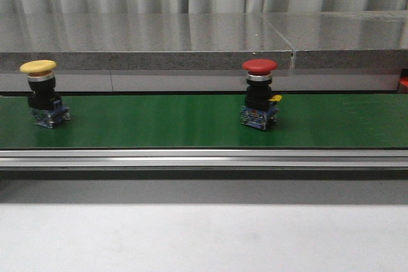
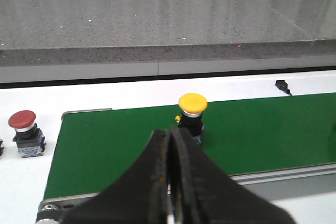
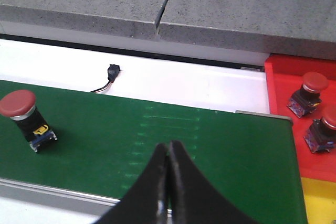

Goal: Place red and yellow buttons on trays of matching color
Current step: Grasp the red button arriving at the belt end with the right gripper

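I should use my right gripper to lift the red button (image 1: 259,95) onto the red tray (image 3: 281,77) first, because it is farther along the green belt than the yellow button.
A yellow button (image 1: 39,93) stands upright at the left of the green belt (image 1: 159,122), and a red button (image 1: 259,93) stands right of its middle. In the left wrist view the yellow button (image 2: 192,113) sits just beyond my left gripper (image 2: 171,129), which is shut and empty. My right gripper (image 3: 168,145) is shut over the belt with nothing in it; the red button (image 3: 22,115) stands well off to its side. A red tray (image 3: 294,124) past the belt's end holds two red buttons (image 3: 310,93). A yellow tray (image 3: 320,203) corner shows beside it.
Another red button (image 2: 23,132) stands on the white table off the belt's left end. A small black connector with a wire (image 3: 111,74) lies behind the belt. A grey stone ledge (image 1: 191,42) runs along the back, and an aluminium rail (image 1: 204,157) edges the belt's front.
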Action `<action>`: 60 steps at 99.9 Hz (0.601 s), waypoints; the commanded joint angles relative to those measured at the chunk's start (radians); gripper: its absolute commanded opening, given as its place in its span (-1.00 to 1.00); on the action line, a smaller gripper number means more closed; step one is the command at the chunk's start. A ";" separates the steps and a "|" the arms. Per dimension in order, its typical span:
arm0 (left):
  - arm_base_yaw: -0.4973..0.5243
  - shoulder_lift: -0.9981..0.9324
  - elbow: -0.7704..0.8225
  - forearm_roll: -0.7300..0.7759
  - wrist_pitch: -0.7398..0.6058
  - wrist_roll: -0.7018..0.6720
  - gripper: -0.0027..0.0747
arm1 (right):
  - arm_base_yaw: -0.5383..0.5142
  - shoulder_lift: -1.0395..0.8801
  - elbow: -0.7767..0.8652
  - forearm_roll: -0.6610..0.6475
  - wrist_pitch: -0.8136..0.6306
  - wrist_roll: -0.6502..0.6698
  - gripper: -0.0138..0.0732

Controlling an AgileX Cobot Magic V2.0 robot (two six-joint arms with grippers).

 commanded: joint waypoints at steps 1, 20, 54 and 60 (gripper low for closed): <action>-0.007 0.007 -0.029 -0.010 -0.074 -0.003 -0.98 | 0.000 -0.003 -0.026 0.014 -0.042 -0.010 -0.55; -0.007 0.007 -0.029 -0.010 -0.074 -0.003 -0.98 | 0.000 -0.003 -0.026 0.014 0.002 -0.010 0.62; -0.007 0.007 -0.029 -0.010 -0.074 -0.003 -0.98 | 0.000 0.058 -0.072 0.128 0.113 -0.048 0.77; -0.007 0.007 -0.029 -0.010 -0.074 -0.003 -0.98 | 0.001 0.097 -0.100 0.128 0.145 -0.073 0.77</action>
